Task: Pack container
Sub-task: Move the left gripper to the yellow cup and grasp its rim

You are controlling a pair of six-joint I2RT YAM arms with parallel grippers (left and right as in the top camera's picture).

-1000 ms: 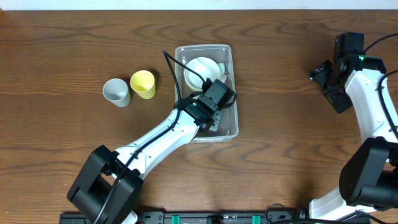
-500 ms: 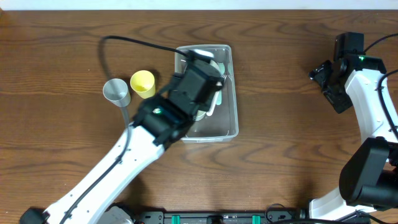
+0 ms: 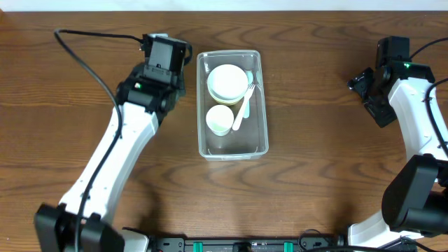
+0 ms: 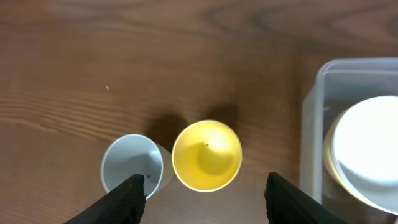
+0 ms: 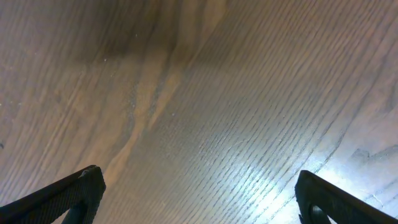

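Note:
Open wood (image 4: 271, 152) is between the yellow cup and the clear container, so my left gripper should keep going down until its fingers are on both sides of the yellow cup's rim on the container's side (image 4: 239, 160).
The clear container (image 3: 256, 142) stands mid-table. It holds a stack of white bowls (image 3: 227, 82), a cream cup (image 3: 219, 120) and a pale fork (image 3: 243, 106). My left gripper (image 3: 157, 80) hangs to its left, over the spot where the two cups stand; my arm hides them from overhead. In the left wrist view the gripper (image 4: 205, 191) is open and empty above a yellow cup (image 4: 207, 155) and a grey cup (image 4: 132, 165), with the container's corner (image 4: 312, 118) at the right. My right gripper (image 3: 367, 87) is open and empty over bare wood (image 5: 199, 193).
The two cups stand side by side, touching or nearly so, a short way left of the container. The table is dark brown wood. The left arm's black cable (image 3: 84, 52) loops over the far left of the table.
My left gripper rose out of the container and swung left over the cups, open and empty. The cream cup now stands uncovered in the container. The right arm has not moved.

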